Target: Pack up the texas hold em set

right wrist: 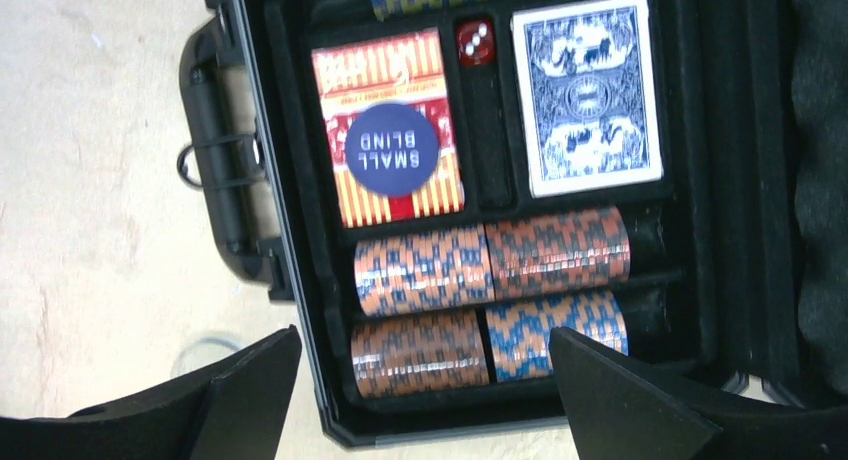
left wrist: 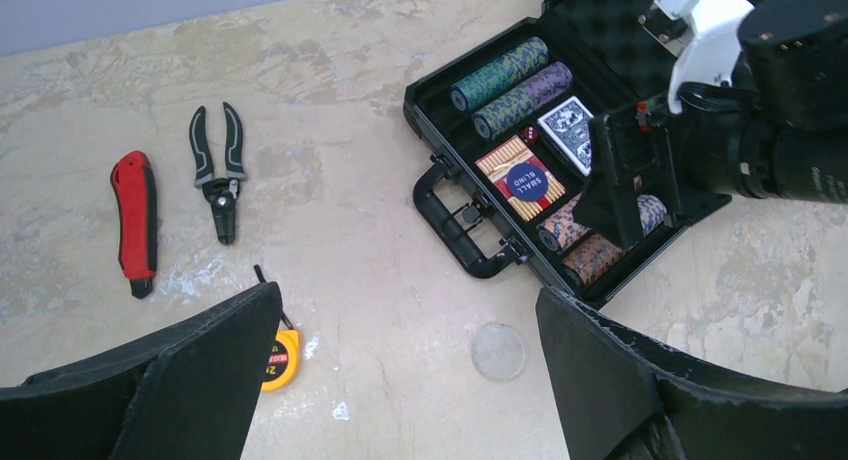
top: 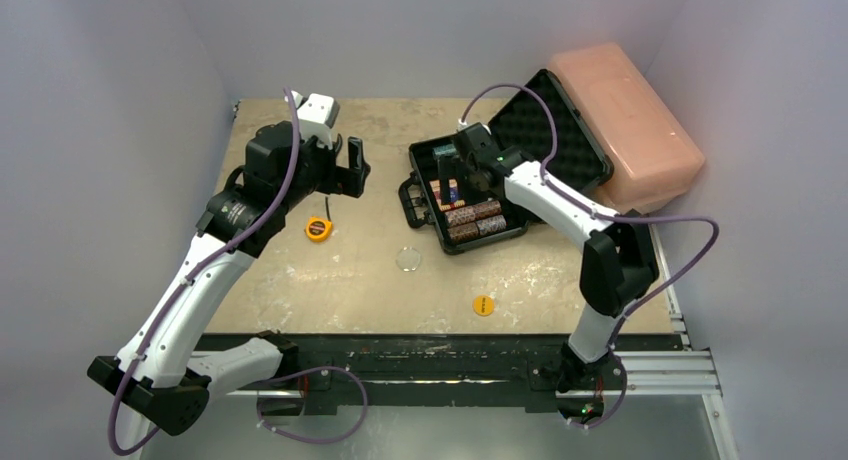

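Note:
My open right gripper is on its way to the yellow button [top: 483, 305], which lies free and clear of the black briefcase. I keep moving it toward the button until both fingers close on its rim [top: 475, 305].
The black briefcase [top: 490, 242] lies open at the back right, its foam-lined lid [top: 560, 130] tilted back. It holds chip stacks [right wrist: 490, 260], a red deck [right wrist: 385, 70] with a blue "small blind" button [right wrist: 395, 150] on it, a blue deck [right wrist: 585, 90] and a red die [right wrist: 474, 42]. My right gripper [right wrist: 425, 400] hovers open over the near chip rows and holds nothing. A clear round button [top: 408, 259] and a yellow one [top: 483, 305] lie on the table. Left of the case, my left gripper [left wrist: 400, 380] hangs open and empty above the table.
A large pink plastic box [top: 625, 120] stands behind the case lid. A yellow tape measure [left wrist: 280, 358] lies under my left gripper; pliers [left wrist: 220, 170] and a red utility knife [left wrist: 135, 220] lie further left. Walls close in the back and sides.

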Robot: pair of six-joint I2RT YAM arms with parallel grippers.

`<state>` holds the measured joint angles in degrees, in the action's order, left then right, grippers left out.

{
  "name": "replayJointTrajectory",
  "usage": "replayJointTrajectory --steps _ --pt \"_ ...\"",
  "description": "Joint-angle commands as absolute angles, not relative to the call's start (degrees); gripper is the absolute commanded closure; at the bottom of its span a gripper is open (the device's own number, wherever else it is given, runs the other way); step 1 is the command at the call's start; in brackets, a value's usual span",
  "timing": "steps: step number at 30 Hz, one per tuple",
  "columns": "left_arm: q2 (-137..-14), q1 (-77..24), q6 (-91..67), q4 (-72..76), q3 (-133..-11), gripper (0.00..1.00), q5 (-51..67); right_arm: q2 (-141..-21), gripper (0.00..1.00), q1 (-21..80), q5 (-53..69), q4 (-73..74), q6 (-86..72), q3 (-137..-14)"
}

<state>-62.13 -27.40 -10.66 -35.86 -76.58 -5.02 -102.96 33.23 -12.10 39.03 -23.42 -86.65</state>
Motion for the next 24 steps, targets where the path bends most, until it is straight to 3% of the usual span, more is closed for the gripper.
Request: replayJointTrajectory --steps 1,15,24 --pt "-62.23 -27.25 -9.51 -35.51 -77.79 0.00 -4.40 -95.96 0.01 35.68 -12.11 37.05 -25.13 -80.32" --pt "-62.64 -27.22 -9.78 -35.52 -77.87 0.00 -3.77 -78.77 0.04 41.83 -10.42 35.80 -33.63 -54.96" --pt "-62.67 -27.25 -9.76 -35.51 -77.72 0.00 -4.22 -72.37 0.03 42.47 -9.04 34.81 -39.57 -45.91"
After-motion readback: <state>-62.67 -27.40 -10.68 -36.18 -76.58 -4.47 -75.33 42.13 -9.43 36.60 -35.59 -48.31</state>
